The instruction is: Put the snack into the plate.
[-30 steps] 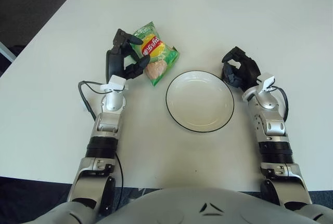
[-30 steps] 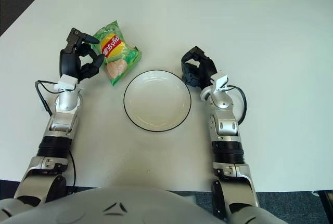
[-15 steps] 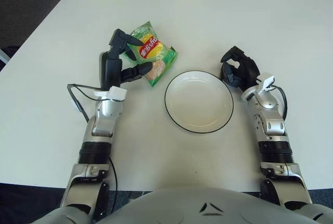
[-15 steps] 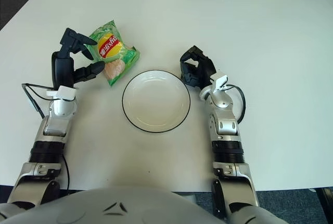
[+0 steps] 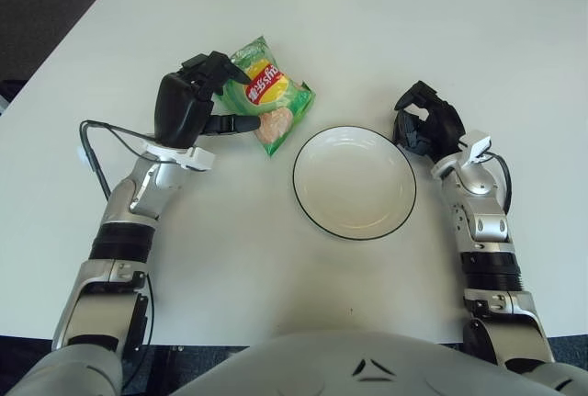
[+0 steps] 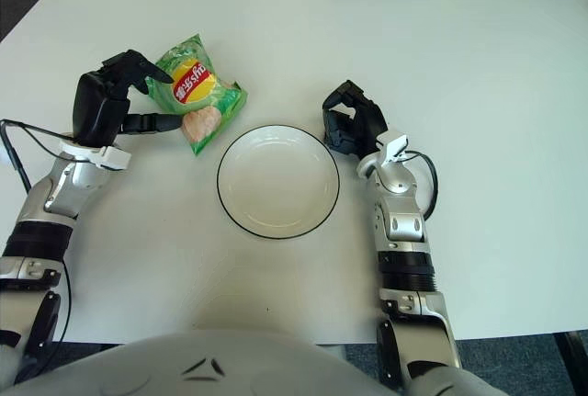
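Note:
The green snack bag (image 5: 274, 95) seems roughly as long as the plate (image 5: 355, 183) is wide, so I expect the bag's corners to stick out over the plate's rim when the robot lowers the bag.
A green snack bag (image 5: 274, 95) with a red and yellow label lies flat on the white table, up and left of the plate (image 5: 355, 185). The plate is white with a thin black rim, round and empty, at the table's middle. My left hand (image 5: 243, 100) is at the bag's left edge with fingers spread: one finger over the bag's top left corner, the thumb along its lower left side. It does not grip the bag. My right hand (image 5: 423, 126) rests just right of the plate, fingers curled, holding nothing.
The white table (image 5: 386, 47) extends wide behind and to both sides. A black cable (image 5: 101, 131) loops from my left wrist over the table's left part. Dark floor lies beyond the table edges.
My left forearm has swung out to the left and the hand has turned so its fingers point right at the bag. The bag, the plate and my right hand have stayed put.

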### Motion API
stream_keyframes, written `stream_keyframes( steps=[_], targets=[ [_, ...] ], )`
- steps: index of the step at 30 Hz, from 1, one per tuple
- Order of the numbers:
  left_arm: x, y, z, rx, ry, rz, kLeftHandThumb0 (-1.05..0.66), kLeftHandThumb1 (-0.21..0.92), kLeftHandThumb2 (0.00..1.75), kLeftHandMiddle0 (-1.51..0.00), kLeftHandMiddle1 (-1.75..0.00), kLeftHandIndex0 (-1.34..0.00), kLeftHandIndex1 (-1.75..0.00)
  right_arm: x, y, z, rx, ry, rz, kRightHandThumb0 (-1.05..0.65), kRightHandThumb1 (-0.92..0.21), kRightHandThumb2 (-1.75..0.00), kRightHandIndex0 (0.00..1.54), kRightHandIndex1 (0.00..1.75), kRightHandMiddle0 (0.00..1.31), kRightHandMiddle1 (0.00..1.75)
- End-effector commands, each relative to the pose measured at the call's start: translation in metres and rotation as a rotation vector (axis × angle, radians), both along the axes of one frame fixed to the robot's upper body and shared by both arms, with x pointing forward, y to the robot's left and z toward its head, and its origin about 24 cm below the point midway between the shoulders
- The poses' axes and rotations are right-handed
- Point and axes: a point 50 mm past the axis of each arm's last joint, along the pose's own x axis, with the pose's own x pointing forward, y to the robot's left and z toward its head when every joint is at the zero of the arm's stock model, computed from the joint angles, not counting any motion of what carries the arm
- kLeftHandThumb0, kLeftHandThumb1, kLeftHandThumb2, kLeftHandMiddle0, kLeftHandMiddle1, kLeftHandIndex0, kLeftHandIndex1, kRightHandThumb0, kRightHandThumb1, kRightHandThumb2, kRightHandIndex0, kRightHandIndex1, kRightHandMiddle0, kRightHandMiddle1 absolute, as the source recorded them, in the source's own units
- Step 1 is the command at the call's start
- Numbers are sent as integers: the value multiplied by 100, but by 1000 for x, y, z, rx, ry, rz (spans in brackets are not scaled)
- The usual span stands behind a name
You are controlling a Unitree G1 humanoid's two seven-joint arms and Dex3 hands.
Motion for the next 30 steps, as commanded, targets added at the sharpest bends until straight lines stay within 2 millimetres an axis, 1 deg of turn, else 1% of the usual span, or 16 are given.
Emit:
stream_keyframes(
  steps=[1,3,4,7,10,13,14,15,17,20,22,24,26,27,28,30],
  targets=[
    [6,2,6,171,24,-25,-38,92,14,-48,-58,-35,-73,-17,-1,-48,24,208,-18,-40,-59,-96,94,175,41,175],
    [9,5,10,278,35,-15,-48,92,9,-45,-30,-37,-45,-17,-1,-48,23,208,-18,-40,-58,-96,94,175,41,175],
    [12,8,14,373,47,2,-52,91,6,-37,-19,-34,-32,-17,-1,-48,20,209,-17,-40,-58,-97,94,175,41,175],
    [18,15,21,553,98,44,-59,91,3,-14,-6,-23,-13,-17,-1,-48,12,211,-15,-40,-58,-97,94,175,41,175],
    [26,18,22,600,141,56,-62,91,2,-5,-2,-18,-5,-17,-1,-48,-1,214,-15,-40,-58,-97,94,175,41,175],
    [32,19,22,634,173,65,-64,92,1,0,0,-14,-1,-18,0,-48,-10,217,-17,-40,-58,-98,93,175,42,175],
    [36,15,26,686,209,25,-64,92,1,0,0,-14,-1,-18,1,-48,-18,217,-16,-40,-58,-98,93,175,42,175],
    [46,8,37,750,300,-19,-64,92,1,0,0,-14,-1,-18,1,-47,-31,217,-15,-40,-58,-98,93,175,42,175],
    [58,-13,49,853,427,-119,-64,92,1,0,0,-14,-1,-18,3,-47,-33,212,1,-40,-58,-98,93,175,42,175],
    [69,-55,33,923,414,-270,-64,92,1,0,0,-14,-1,-17,6,-49,-17,213,23,-40,-58,-98,93,175,42,175],
    [71,-71,20,972,425,-300,-64,92,1,0,0,-14,-1,-17,7,-50,-14,216,28,-40,-58,-98,93,175,42,175],
    [72,-78,2,1036,426,-290,-64,92,1,0,0,-14,-1,-17,7,-50,-11,217,31,-40,-58,-98,93,175,42,175],
    [76,-72,-3,1040,335,-204,-64,92,1,0,0,-14,-1,-17,7,-49,-9,218,33,-40,-58,-98,93,175,42,175],
    [77,-69,-2,1017,303,-185,-51,91,4,-20,-31,-27,-28,-17,7,-49,-9,219,34,-41,-55,-100,95,175,43,175],
    [77,-67,-2,993,290,-178,-33,91,11,-31,-68,-34,-67,-17,7,-49,-9,219,34,-41,-54,-102,97,175,44,175],
    [77,-65,-4,975,287,-175,-17,92,16,-42,-100,-40,-99,-17,7,-49,-10,219,35,-41,-52,-104,98,175,46,175]
  ],
)
